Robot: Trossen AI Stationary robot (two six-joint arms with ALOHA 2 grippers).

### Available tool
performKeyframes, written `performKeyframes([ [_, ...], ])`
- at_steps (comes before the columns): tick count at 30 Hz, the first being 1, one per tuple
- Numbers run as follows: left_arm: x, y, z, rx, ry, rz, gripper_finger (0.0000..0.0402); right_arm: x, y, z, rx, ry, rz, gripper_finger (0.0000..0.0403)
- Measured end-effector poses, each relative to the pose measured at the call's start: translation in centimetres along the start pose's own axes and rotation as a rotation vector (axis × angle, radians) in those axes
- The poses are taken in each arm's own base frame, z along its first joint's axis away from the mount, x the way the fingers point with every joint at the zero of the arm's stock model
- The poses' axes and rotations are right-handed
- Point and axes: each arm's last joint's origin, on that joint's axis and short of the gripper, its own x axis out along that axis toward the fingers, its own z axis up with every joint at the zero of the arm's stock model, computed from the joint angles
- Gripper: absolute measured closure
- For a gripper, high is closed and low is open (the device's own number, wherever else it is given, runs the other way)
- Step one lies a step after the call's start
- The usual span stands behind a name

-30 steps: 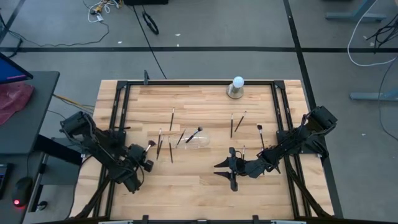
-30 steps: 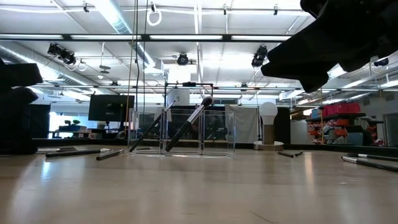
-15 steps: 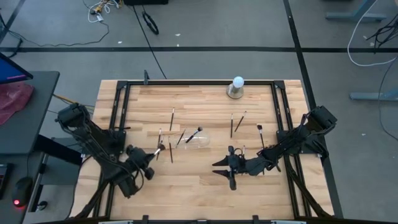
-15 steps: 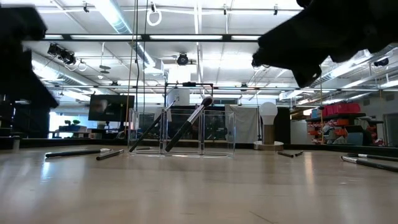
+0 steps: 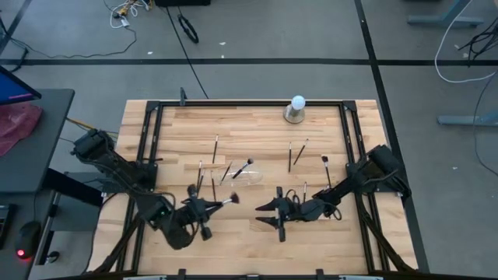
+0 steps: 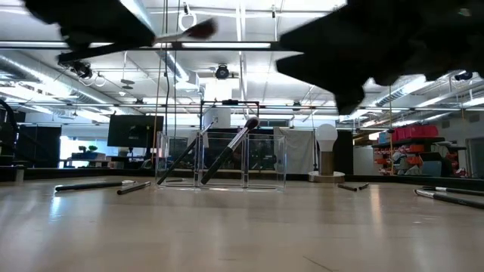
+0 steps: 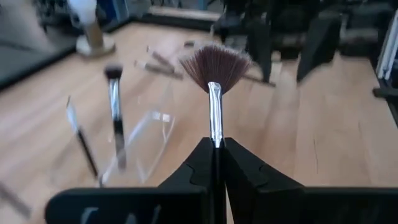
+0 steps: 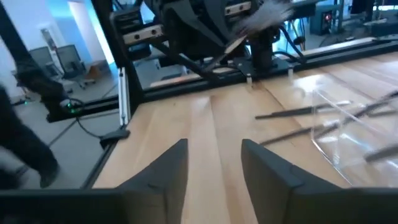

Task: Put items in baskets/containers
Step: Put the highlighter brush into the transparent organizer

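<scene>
The fan brush is in my left gripper with its bristles leading [image 5: 234,197], so next my right gripper grabs the fan brush's bristle end and puts its handle down into the clear holder [image 5: 254,177].
My left gripper [image 5: 208,208] hangs over the near-left part of the table, shut on a fan brush [image 7: 216,68] with reddish-brown bristles and a silvery ferrule. The clear holder [image 5: 246,177] stands mid-table, toward the far side of that gripper; two dark brushes [image 6: 227,155] lean in it, tips on its rim. Several more brushes [image 5: 294,154] lie flat on the wood around it. My right gripper [image 5: 270,218] is open, well above the near middle, its fingers pointing toward the table's left, touching nothing. My left gripper pinches the fan brush between its two fingers, on the thin stem just below the silvery ferrule [image 7: 214,135]. The brush runs along the fingers and sticks out past their tips. It is lifted clear of the table, roughly level, with its bristles [image 5: 232,199] toward the table's right.
A white ball on a grey base [image 5: 296,109] stands at the far edge. Black frame rails [image 5: 148,132] run along the table's left, right and far sides. Bare wood lies along the near edge between the two grippers.
My left gripper has carried the fan brush up and toward the table's right and near edge, turning so the bristles now point right. My right gripper has drifted a little toward the left.
</scene>
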Motion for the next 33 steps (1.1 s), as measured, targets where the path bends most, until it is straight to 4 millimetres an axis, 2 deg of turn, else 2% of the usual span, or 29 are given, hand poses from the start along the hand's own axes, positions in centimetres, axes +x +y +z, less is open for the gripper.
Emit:
performKeyframes([
  [6, 2.7, -0.4, 0.9, 0.082, -0.063, 0.014, 0.0373, 2.9, 0.1, 1.1, -0.028, -0.079, -0.121, 0.0203],
  [13, 4.1, -0.9, 0.6, 0.116, -0.088, 0.006, 0.0372, 4.1, -0.4, 2.4, 0.005, -0.134, -0.206, 0.0202],
  [25, 4.2, -1.1, 0.7, 0.124, -0.097, -0.014, 0.0370, 4.3, -0.6, 3.4, 0.007, -0.208, -0.196, 0.0287],
  [33, 4.3, -1.0, 0.6, 0.128, -0.093, -0.014, 0.0363, 4.3, -0.6, 3.4, -0.006, -0.198, -0.191, 0.0386],
])
